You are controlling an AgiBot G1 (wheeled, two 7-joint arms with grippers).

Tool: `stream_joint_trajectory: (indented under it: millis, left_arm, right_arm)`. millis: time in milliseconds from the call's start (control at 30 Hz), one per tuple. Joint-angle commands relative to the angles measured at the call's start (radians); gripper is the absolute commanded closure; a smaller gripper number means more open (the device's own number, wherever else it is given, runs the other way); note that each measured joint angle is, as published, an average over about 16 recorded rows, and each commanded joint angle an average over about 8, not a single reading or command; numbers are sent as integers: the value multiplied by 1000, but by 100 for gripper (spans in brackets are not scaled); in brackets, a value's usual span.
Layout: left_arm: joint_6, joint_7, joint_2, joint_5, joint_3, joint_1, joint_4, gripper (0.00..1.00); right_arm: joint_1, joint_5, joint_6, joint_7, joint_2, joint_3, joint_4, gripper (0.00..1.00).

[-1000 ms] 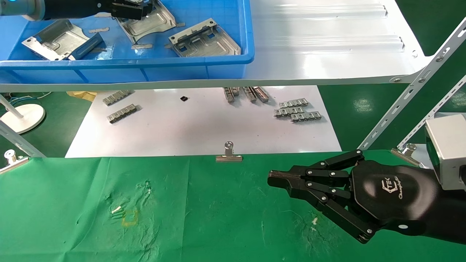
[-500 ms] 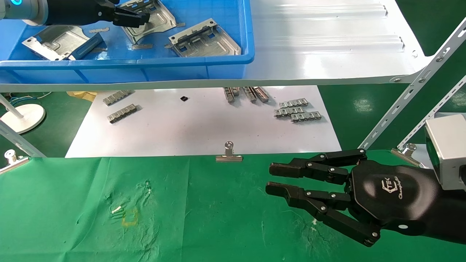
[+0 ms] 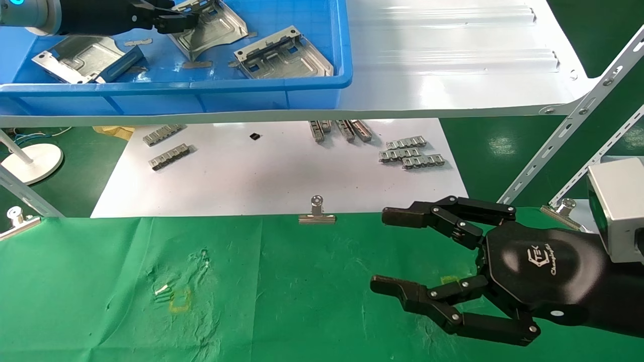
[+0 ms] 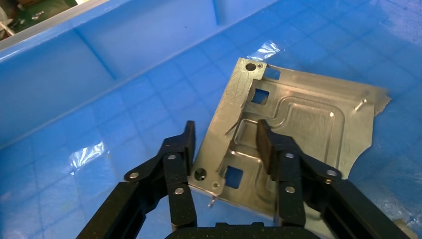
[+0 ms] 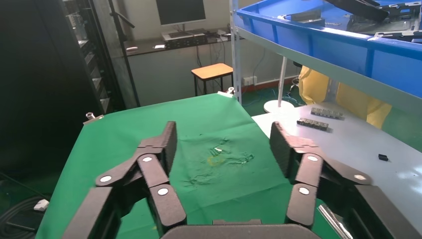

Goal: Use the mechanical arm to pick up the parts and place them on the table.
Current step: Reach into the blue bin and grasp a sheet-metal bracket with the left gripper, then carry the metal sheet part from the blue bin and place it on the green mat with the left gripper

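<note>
My gripper will lift the middle part (image 3: 214,31), which should come free and leave the grey strips (image 3: 197,64) behind, because those strips lie flat on the bottom of the bin.
Three parts lie in the blue bin (image 3: 201,86) on the shelf: one at the left (image 3: 83,55), one in the middle (image 3: 214,25) and one at the right (image 3: 284,53). My left gripper (image 3: 193,21) reaches into the bin and is open, its fingers straddling a corner of the middle part (image 4: 303,129). One finger (image 4: 189,144) touches that part's edge and the other (image 4: 263,144) sits over its raised channel. My right gripper (image 3: 380,250) hovers open and empty over the right side of the green table (image 3: 282,296).
A glossy white shelf (image 3: 453,65) carries the bin. Below it a white sheet (image 3: 282,176) holds grey link strips (image 3: 410,153). Binder clips (image 3: 316,215) pin the cloth's far edge. A yellow mark (image 3: 179,300) sits on the left of the cloth. Slanted shelf struts (image 3: 568,125) stand at the right.
My right gripper has gone from shut to about half open in place. The left gripper shifted slightly in the bin, and the middle part turned a little with it.
</note>
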Motion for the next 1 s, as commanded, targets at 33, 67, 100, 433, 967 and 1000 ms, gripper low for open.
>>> stream_joint_trajectory:
  millis: [33,67,100,433,967,1000]
  left_arm:
    - [3,-4,-1,1,1,1,0,100]
    - [4,-5,-1,2,1,1,-1,100]
    - [4,-5,-2,2,1,1,-2,100]
    - [77,33,-30,-24,-16,-24,-46,100]
    - [555,288,-179,-176,-110,-45,-123,100]
    - [578,308,-188,-187,-117,-42,-125,100]
  right_arm:
    - [0,0,0,0,0,0,0,0]
    - [0,0,0,0,0,0,0,0]
    - [0,0,0,0,0,0,0,0]
    - [0,0,0,0,0,0,0,0]
    - [0,0,0,0,0,0,0,0]
    - [0,0,0,0,0,0,0,0]
